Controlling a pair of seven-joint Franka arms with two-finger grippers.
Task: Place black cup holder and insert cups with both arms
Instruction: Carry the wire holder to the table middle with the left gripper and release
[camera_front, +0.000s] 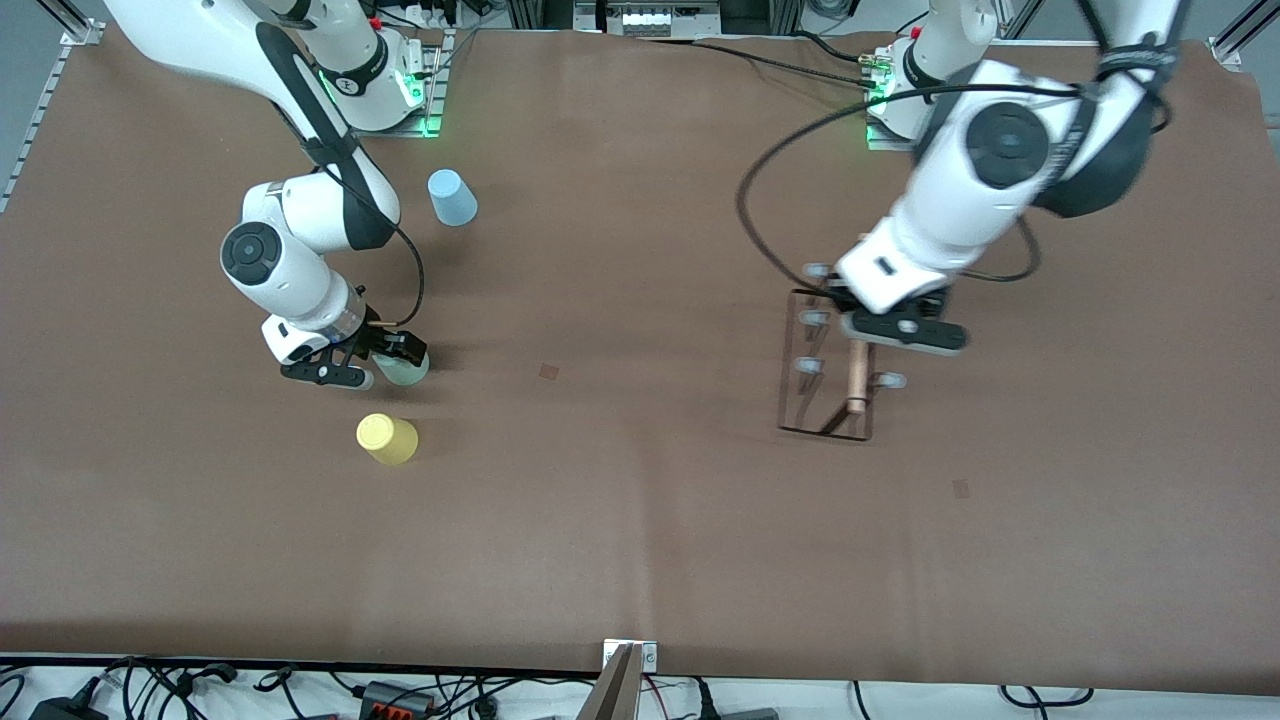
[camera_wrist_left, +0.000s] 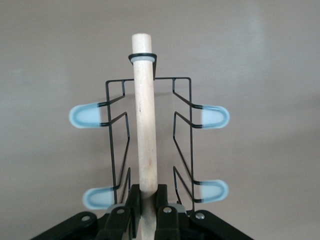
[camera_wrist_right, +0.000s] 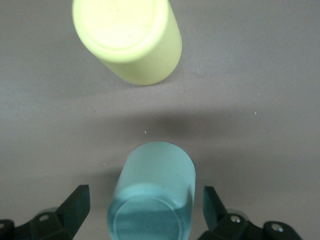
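The wooden rod (camera_front: 857, 382) is gripped and the mat's middle (camera_front: 657, 360) is open, so I will keep moving the black cup holder there with my left gripper and release it.
The black cup holder (camera_front: 830, 375) is held up off the table by my left gripper, toward the left arm's end. My left gripper (camera_front: 866, 345) is shut on its light wooden rod (camera_wrist_left: 145, 125); the left wrist view shows my left gripper (camera_wrist_left: 145, 197) pinching the rod between the pale-blue-tipped pegs (camera_wrist_left: 212, 116). My right gripper (camera_front: 393, 352) is open around the pale grey-green cup (camera_front: 406, 369). In the right wrist view, my right gripper (camera_wrist_right: 145, 202) straddles that cup (camera_wrist_right: 156, 167) with a gap on each side. The yellow cup (camera_front: 387, 438) lies nearer the front camera and also shows in the right wrist view (camera_wrist_right: 127, 40). The light blue cup (camera_front: 452, 197) stands upside down near the right arm's base.
The brown table mat (camera_front: 620, 480) covers the table. A black cable (camera_front: 745, 215) loops from the left arm over the mat, farther from the front camera than the holder. Cables and a bracket (camera_front: 628, 680) line the table's front edge.
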